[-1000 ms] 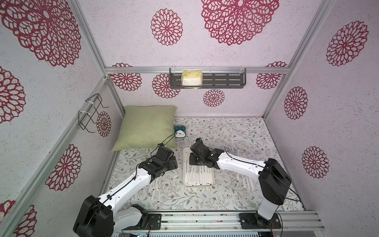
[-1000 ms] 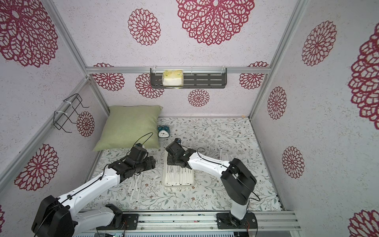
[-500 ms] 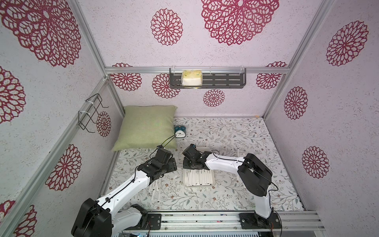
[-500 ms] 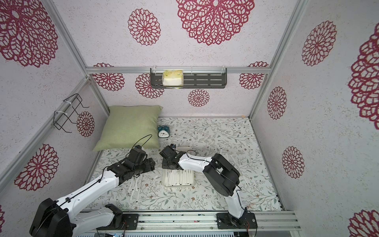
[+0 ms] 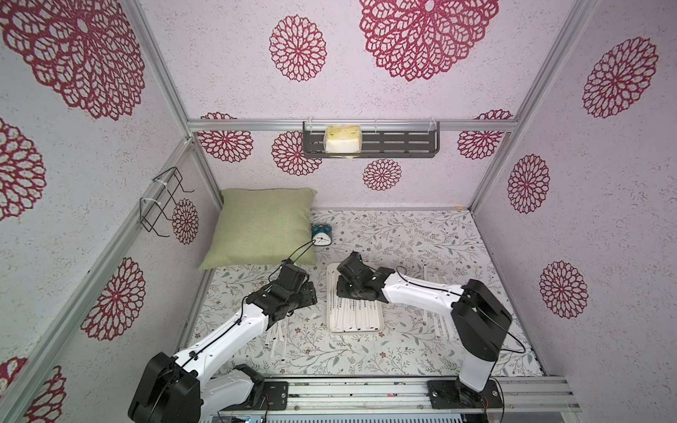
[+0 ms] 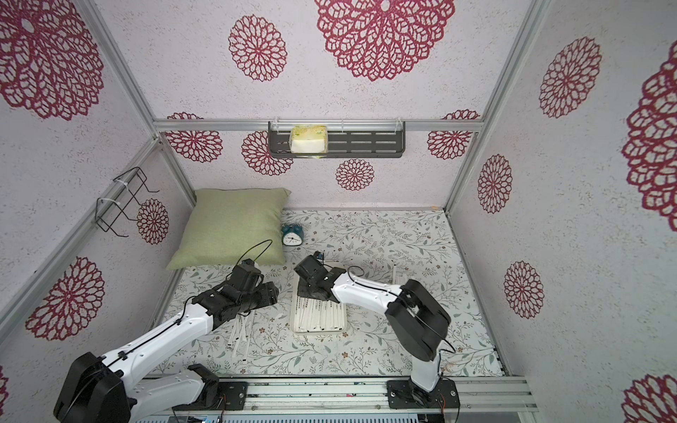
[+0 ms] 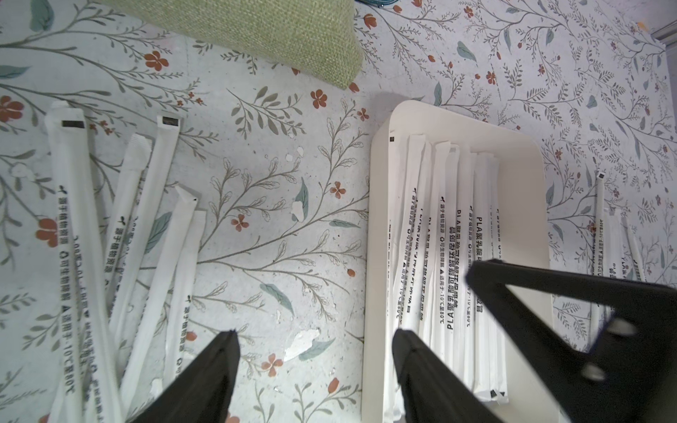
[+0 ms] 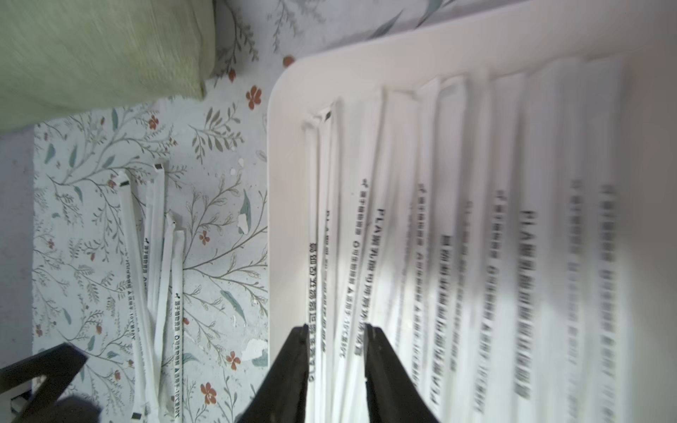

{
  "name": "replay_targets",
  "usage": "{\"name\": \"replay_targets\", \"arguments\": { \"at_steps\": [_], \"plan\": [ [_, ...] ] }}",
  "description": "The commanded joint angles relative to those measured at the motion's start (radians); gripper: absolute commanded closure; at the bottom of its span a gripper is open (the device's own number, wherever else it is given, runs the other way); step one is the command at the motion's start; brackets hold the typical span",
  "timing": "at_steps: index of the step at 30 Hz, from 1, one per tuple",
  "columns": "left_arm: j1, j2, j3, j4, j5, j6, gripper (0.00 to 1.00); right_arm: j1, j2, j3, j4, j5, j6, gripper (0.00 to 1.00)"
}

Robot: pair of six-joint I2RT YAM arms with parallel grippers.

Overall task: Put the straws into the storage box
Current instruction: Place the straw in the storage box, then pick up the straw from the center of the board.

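My right gripper is within its arm's reach of the straw (image 7: 599, 197) nearest the storage box, which sticks out past its neighbours, so I should now move toward that straw (image 5: 425, 273) until my fingers are on both sides of it.
The storage box (image 5: 354, 331) (image 6: 318, 330) is a shallow white tray in the middle of the floral table. Several straws (image 5: 357, 315) (image 7: 439, 219) (image 8: 458, 219) lie lengthwise in it. My right gripper (image 8: 336, 327) (image 5: 348, 289) is low over the box's left side, jaws parted, with straws lying between and under them. More straws (image 5: 277, 337) (image 7: 84, 227) (image 8: 157, 256) lie loose left of the box, and a few straws (image 5: 439, 322) lie to its right. My left gripper (image 7: 315, 333) (image 5: 309, 293) hangs open and empty between the left pile and the box rim (image 7: 370, 256).
A green pillow (image 5: 263, 227) lies at the back left with a small teal alarm clock (image 5: 321, 235) beside it. A dark wall shelf (image 5: 399, 143) holds a tissue pack. A wire rack (image 5: 161, 201) hangs on the left wall. The two grippers are close together.
The right gripper's jaws, shut a second ago, have parted over the box's left side, and its arm shifted slightly. The left arm has barely moved.
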Motion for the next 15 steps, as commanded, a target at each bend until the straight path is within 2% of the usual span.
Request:
{"name": "replay_targets", "arguments": {
  "at_steps": [1, 6, 10, 15],
  "plan": [
    [-0.054, 0.043, 0.072, 0.012, -0.005, 0.040, 0.27, -0.129, -0.144, -0.115, -0.108, 0.069, -0.087, 0.69],
    [-0.199, 0.166, 0.186, 0.027, -0.002, 0.063, 0.27, -0.347, -0.241, -0.254, -0.187, 0.060, -0.268, 0.70],
    [-0.278, 0.290, 0.251, 0.072, 0.025, 0.056, 0.27, -0.493, -0.241, -0.317, -0.168, 0.057, -0.357, 0.69],
    [-0.329, 0.403, 0.335, 0.060, 0.040, 0.065, 0.27, -0.581, -0.185, -0.341, -0.094, 0.026, -0.398, 0.69]
  ]
}}
